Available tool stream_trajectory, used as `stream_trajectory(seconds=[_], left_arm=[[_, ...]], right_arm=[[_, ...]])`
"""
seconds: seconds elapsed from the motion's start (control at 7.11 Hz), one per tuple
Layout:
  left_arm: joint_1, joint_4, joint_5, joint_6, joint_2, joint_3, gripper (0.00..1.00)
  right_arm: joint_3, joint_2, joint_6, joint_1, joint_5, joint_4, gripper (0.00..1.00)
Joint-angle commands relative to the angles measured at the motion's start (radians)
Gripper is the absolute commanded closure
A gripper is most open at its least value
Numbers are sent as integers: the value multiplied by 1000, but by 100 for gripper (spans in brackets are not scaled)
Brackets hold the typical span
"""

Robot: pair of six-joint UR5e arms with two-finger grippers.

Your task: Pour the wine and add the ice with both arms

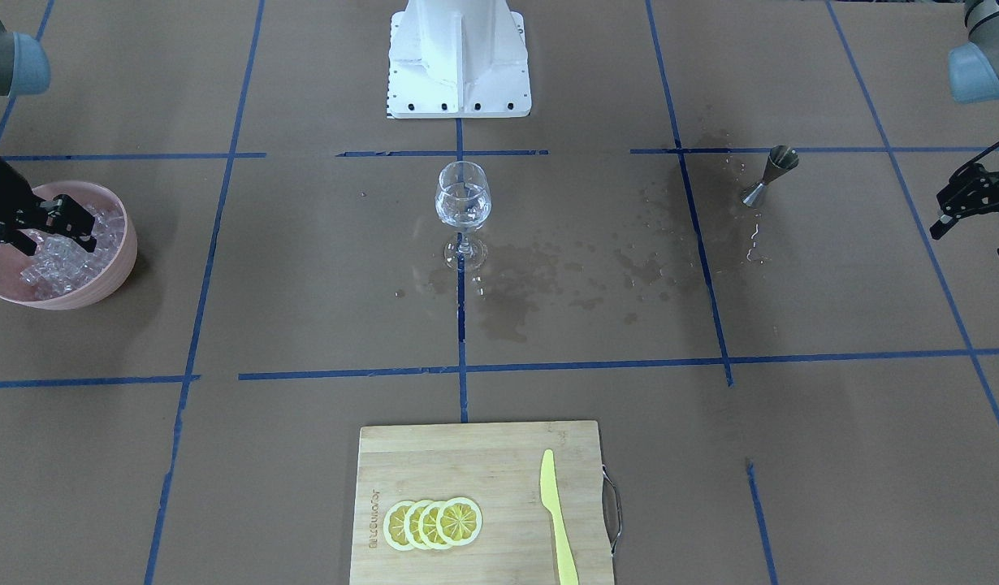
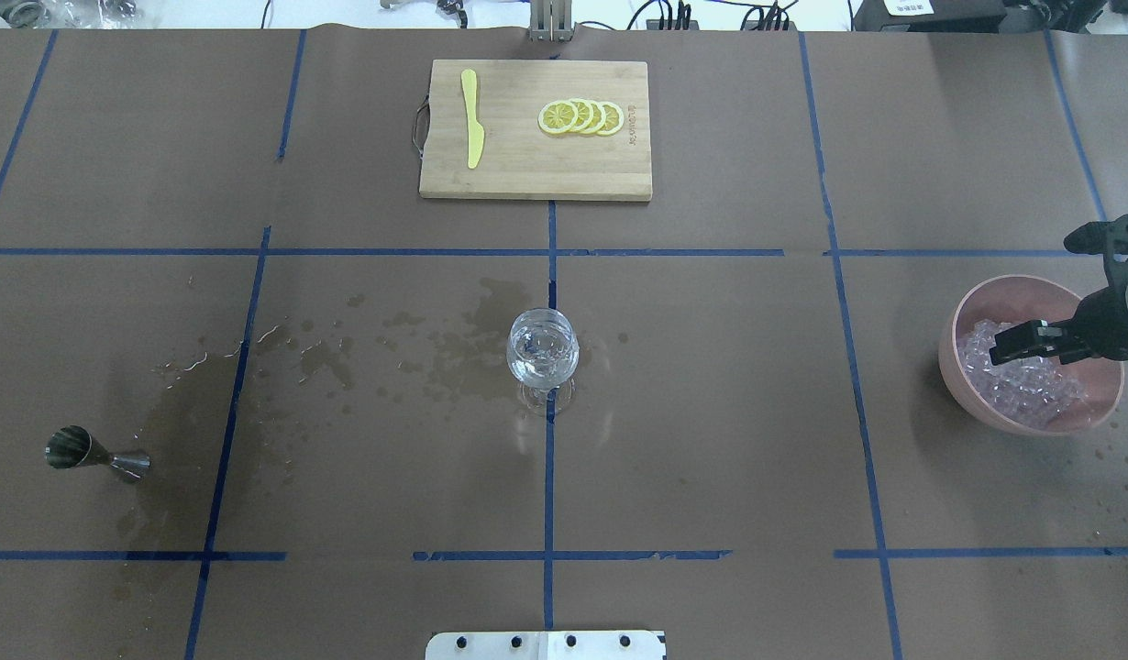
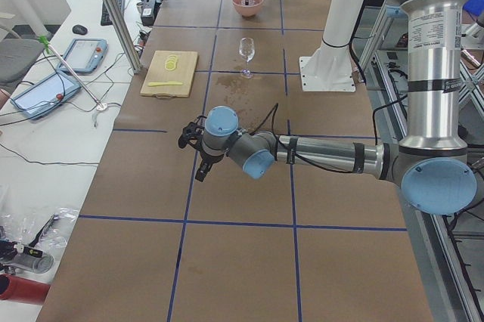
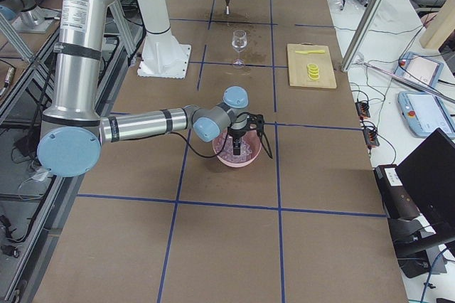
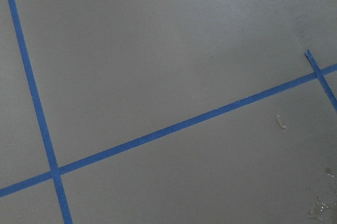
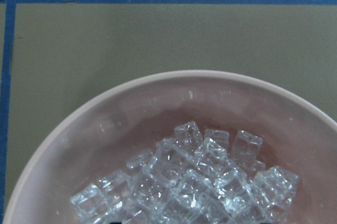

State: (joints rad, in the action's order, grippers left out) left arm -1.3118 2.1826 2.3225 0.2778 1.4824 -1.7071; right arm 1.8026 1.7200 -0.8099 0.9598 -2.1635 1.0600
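Observation:
I expect the small ice cube (image 1: 62, 255) to come free and leave the bowl in place when I lift, because the heap shows separate edges and gaps (image 6: 197, 166) between cubes.
A wine glass (image 1: 464, 203) with a little clear wine in it stands at the table's middle; it also shows in the overhead view (image 2: 543, 353). A pink bowl (image 1: 119, 264) (image 2: 960, 362) holds a heap of clear ice cubes (image 1: 57, 264) (image 2: 1036, 390) (image 6: 195, 182). My right gripper (image 1: 81, 227) (image 2: 1006, 346) hangs just over the ice inside the bowl, jaws apart and empty. My left gripper (image 1: 970, 244) (image 3: 192, 160) is open and empty above bare paper, far from the glass. A steel jigger (image 1: 771, 175) (image 2: 92, 452) stands by dark wet stains.
A wooden cutting board (image 1: 467, 455) (image 2: 527, 170) at the operators' side carries several lemon slices (image 1: 433, 522) (image 2: 582, 117) and a yellow knife (image 1: 556, 520) (image 2: 472, 128). The white pedestal (image 1: 459, 57) stands at the robot's side. Blue tape lines cross the brown paper.

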Motion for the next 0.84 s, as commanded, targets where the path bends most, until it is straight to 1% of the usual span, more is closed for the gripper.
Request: stream_trajectory(seconds=[0.0, 0.14, 0.28, 0.7], left_arm=[[-1, 0, 0, 0, -5, -9, 0], [-1, 0, 0, 3, -7, -14, 0], [-1, 0, 0, 12, -5, -19, 0], [-3, 2, 0, 17, -20, -31, 0]], right_arm=[[-2, 0, 0, 2, -2, 0, 69], [6, 10, 3, 5, -6, 0, 88], [23, 29, 3, 7, -9, -3, 100], [95, 59, 3, 26, -30, -8, 100]])
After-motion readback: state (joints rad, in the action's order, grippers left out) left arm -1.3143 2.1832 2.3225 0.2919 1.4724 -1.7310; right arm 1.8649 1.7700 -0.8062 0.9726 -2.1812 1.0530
